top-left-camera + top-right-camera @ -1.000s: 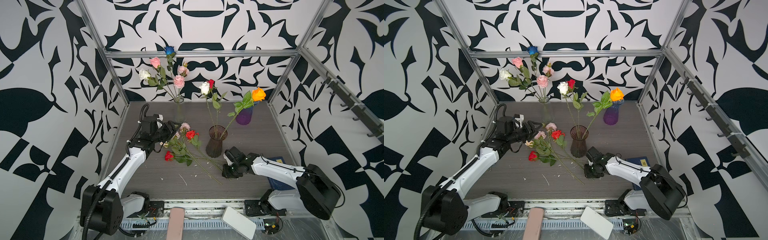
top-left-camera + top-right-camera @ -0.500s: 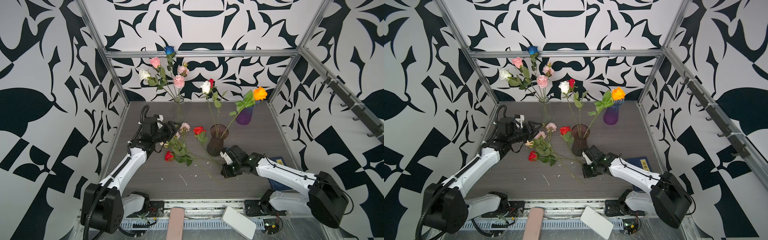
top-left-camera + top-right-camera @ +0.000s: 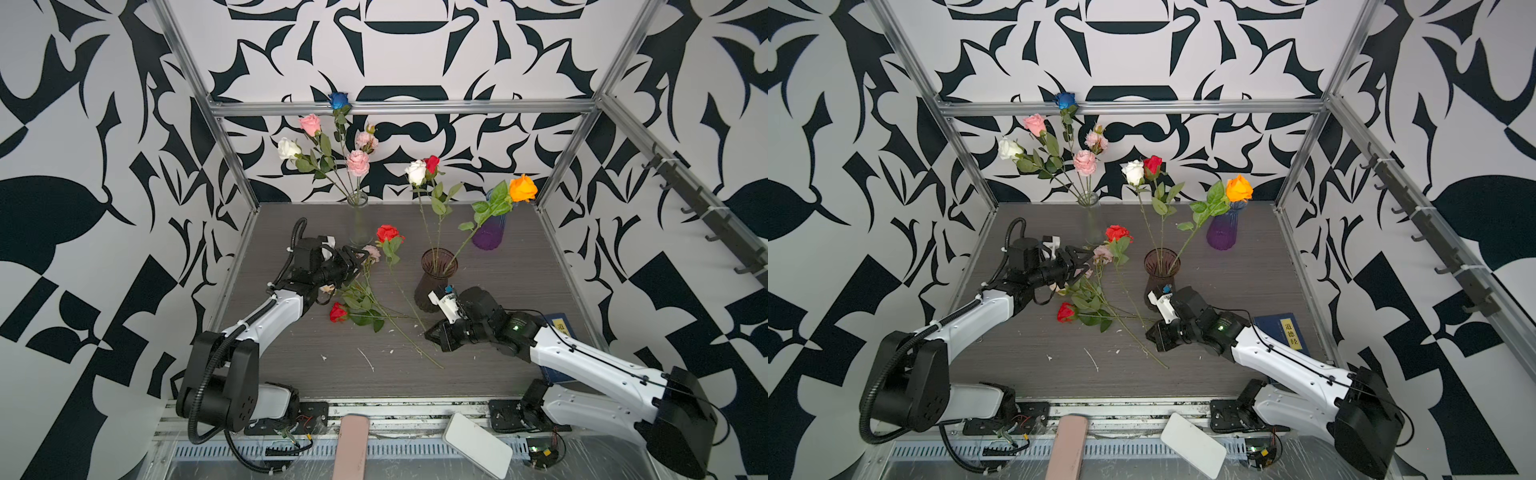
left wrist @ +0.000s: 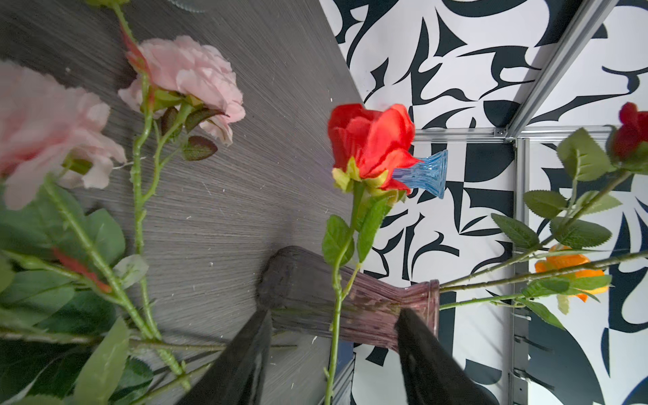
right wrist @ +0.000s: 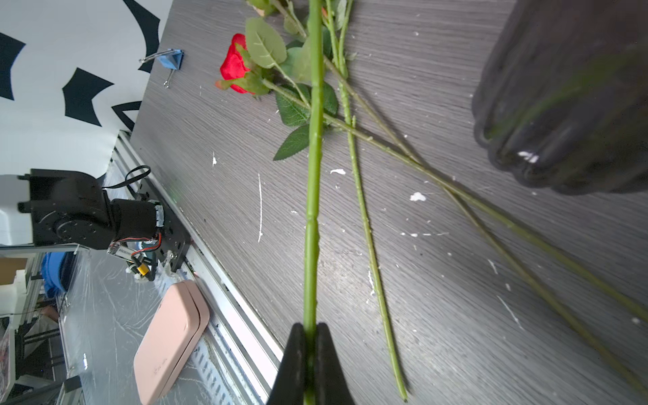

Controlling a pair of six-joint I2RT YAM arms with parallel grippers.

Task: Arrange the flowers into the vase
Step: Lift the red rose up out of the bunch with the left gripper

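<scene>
My right gripper is holding the lifted red rose's upper stem (image 4: 337, 287) toward my left gripper's open fingers, so it should keep moving it in and let go once they close.
My right gripper (image 3: 430, 330) (image 5: 310, 336) is shut on the lower stem of a red rose (image 3: 388, 233) (image 3: 1117, 233). The rose slants up off the table, beside the dark ribbed vase (image 3: 436, 282) that holds white, red and orange roses. Several more flowers lie on the table: a red one (image 3: 338, 311) and pink ones (image 3: 372, 252). My left gripper (image 3: 361, 257) (image 4: 335, 312) hangs open just by the pink heads, nothing between its fingers. In the left wrist view the lifted red rose (image 4: 371, 147) stands in front of the dark vase (image 4: 350, 301).
A clear glass vase (image 3: 359, 224) with pink, white and blue roses stands at the back. A purple vase (image 3: 490, 232) stands at the back right. A blue book (image 3: 561, 328) lies under my right arm. A pink case (image 3: 349, 446) and a white slab (image 3: 476, 444) lie past the front rail.
My right gripper has shut on the red rose's stem and raised it; its head has swung up and back from the pile. The left gripper has come down a little.
</scene>
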